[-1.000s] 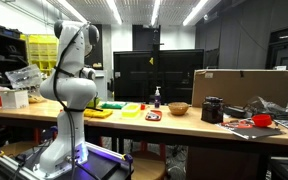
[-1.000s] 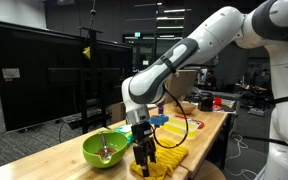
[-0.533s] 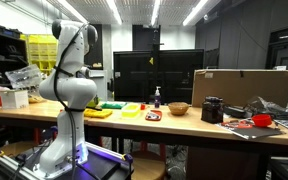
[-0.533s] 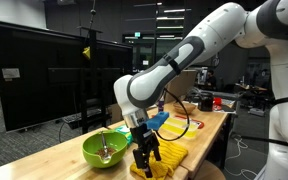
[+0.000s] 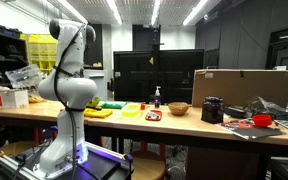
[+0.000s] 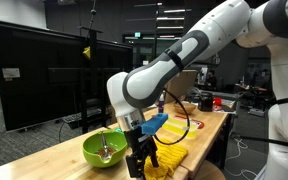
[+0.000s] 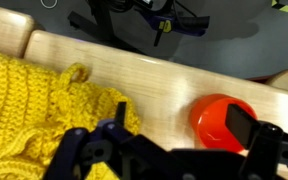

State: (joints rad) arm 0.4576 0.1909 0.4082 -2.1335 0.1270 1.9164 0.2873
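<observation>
Wood and the red object (image 7: 218, 120) beside the yellow cloth are between the fingers of my open gripper, so I should go back over the cloth's edge (image 7: 124, 108) and grab the cloth there.
In the wrist view my gripper (image 7: 179, 128) is open, with nothing held between its fingers. A round red object (image 7: 216, 118) lies on the wooden table (image 7: 134, 70) beneath the jaws; the right fingertip (image 7: 242, 125) overlaps its right edge. The left fingertip (image 7: 118, 118) hangs over the edge of a yellow knitted cloth (image 7: 34, 110). In an exterior view the gripper (image 6: 137, 163) points down at the near end of that yellow cloth (image 6: 170, 156), just right of a green bowl (image 6: 104, 150). The red object is hidden there.
A large dark screen (image 6: 44, 80) stands behind the bowl. Along the table lie a yellow item (image 5: 132, 110), a red plate (image 5: 152, 116), a bottle (image 5: 156, 97), a wooden bowl (image 5: 178, 108) and a cardboard box (image 5: 244, 88). The table edge is close to the cloth.
The jaws have opened a little wider. The wrist has shifted slightly left over the cloth's end, toward the green bowl.
</observation>
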